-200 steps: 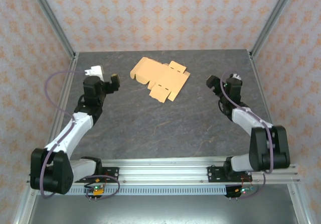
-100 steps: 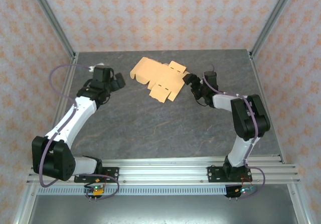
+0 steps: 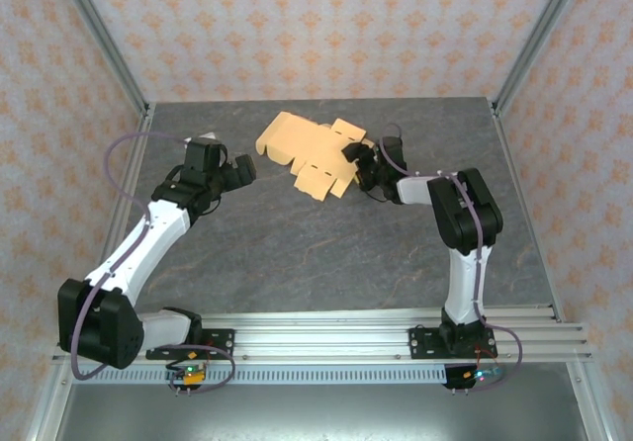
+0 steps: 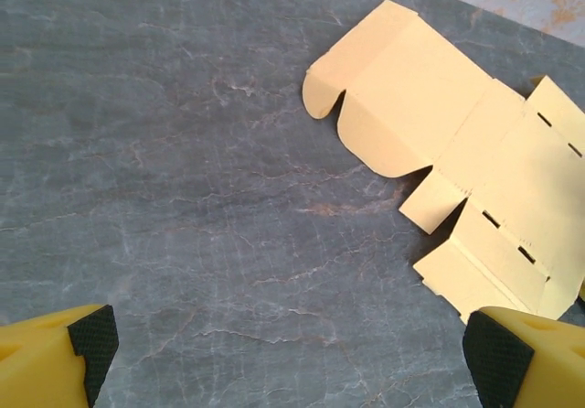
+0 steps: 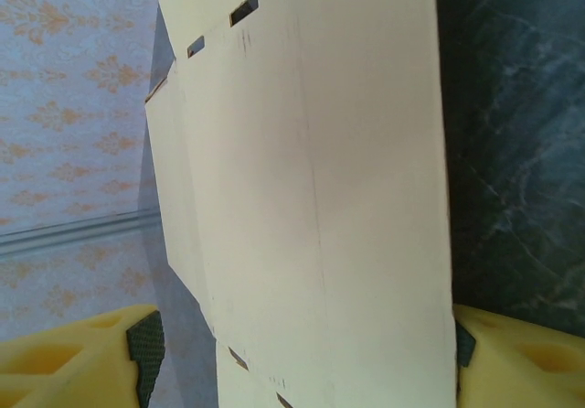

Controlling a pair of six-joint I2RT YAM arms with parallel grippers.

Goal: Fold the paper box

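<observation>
The paper box lies at an angle with its rounded flap (image 3: pixel 282 136) toward the left gripper, so the robot's right gripper should turn the paper box straight by its opposite edge (image 5: pixel 444 170) before folding.
The paper box (image 3: pixel 312 154) is a flat orange-tan die-cut sheet lying on the dark table toward the back. My right gripper (image 3: pixel 358 164) is at the sheet's right edge. In the right wrist view the paper box (image 5: pixel 311 198) spans the gap of my right gripper (image 5: pixel 302 358), which is open; its fingers (image 5: pixel 137 353) stand wide apart either side of a panel. My left gripper (image 3: pixel 240 171) hovers left of the sheet. In the left wrist view my left gripper (image 4: pixel 292 353) is open over bare table, with the paper box (image 4: pixel 439 143) up to the right.
The dark stone-patterned table (image 3: pixel 297 243) is bounded by patterned walls and metal frame posts (image 3: pixel 104 45) at the back corners. The arms' mounting rail (image 3: pixel 326 337) runs along the near edge.
The right arm swung left from the table's right side until its gripper reached the sheet's right edge. The left gripper moved right, closer to the sheet.
</observation>
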